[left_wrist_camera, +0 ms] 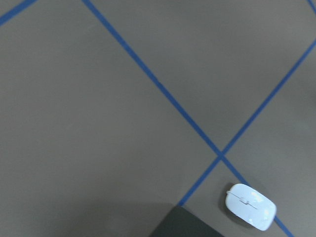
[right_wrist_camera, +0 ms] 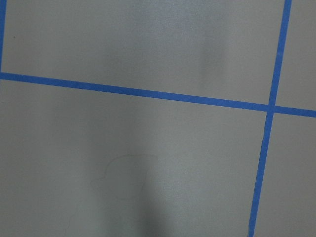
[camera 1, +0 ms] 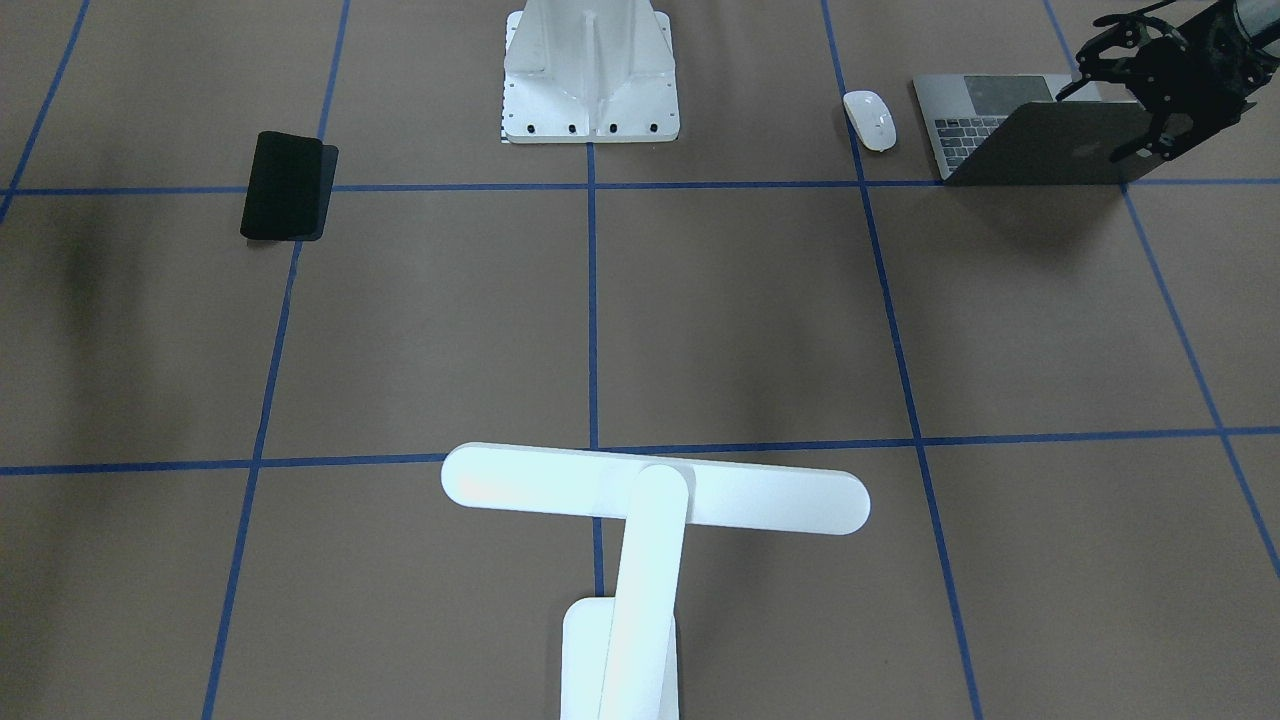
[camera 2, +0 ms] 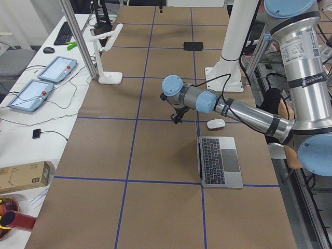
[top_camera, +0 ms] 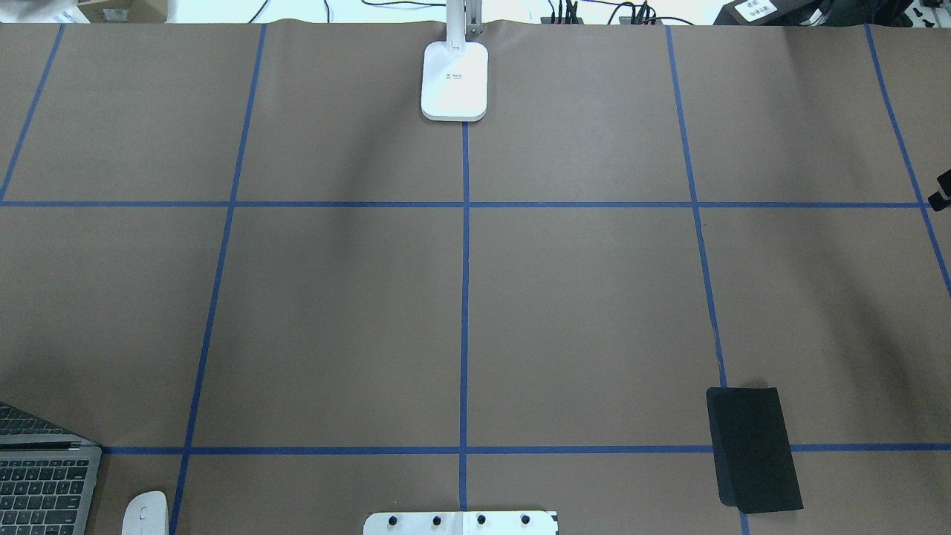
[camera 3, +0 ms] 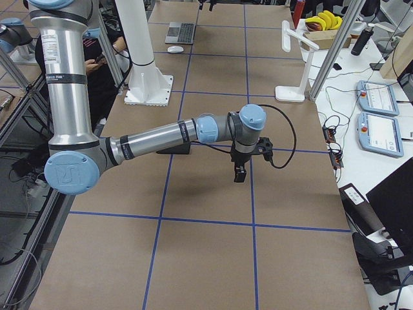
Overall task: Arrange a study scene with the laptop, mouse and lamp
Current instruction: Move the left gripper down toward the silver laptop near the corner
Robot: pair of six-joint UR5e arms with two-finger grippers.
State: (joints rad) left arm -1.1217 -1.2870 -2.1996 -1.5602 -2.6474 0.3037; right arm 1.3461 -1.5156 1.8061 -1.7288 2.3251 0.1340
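Note:
The grey laptop's lid (camera 1: 1050, 149) stays open on its own, so the keyboard base (camera 1: 960, 125) will come along, still open, when I pull the top edge of the lid.
The grey laptop (camera 1: 1040, 140) stands open at the table's near-left corner by my base; it also shows in the overhead view (top_camera: 41, 475). The white mouse (camera 1: 869, 120) lies beside it, and shows in the left wrist view (left_wrist_camera: 250, 206). The white lamp (camera 1: 655, 490) stands at the far middle edge, its base (top_camera: 455, 80) on the centre line. My left gripper (camera 1: 1095, 125) hovers above the table by the laptop lid, open and empty. My right gripper (camera 3: 240, 171) hangs over bare table on the right; I cannot tell whether it is open.
A raised black stand (top_camera: 752, 449) sits at the near right. The white ribbed pedestal (camera 1: 590, 70) stands at the near middle. Blue tape lines mark a grid on the brown table. Operator tablets (camera 3: 377, 97) lie past the far edge.

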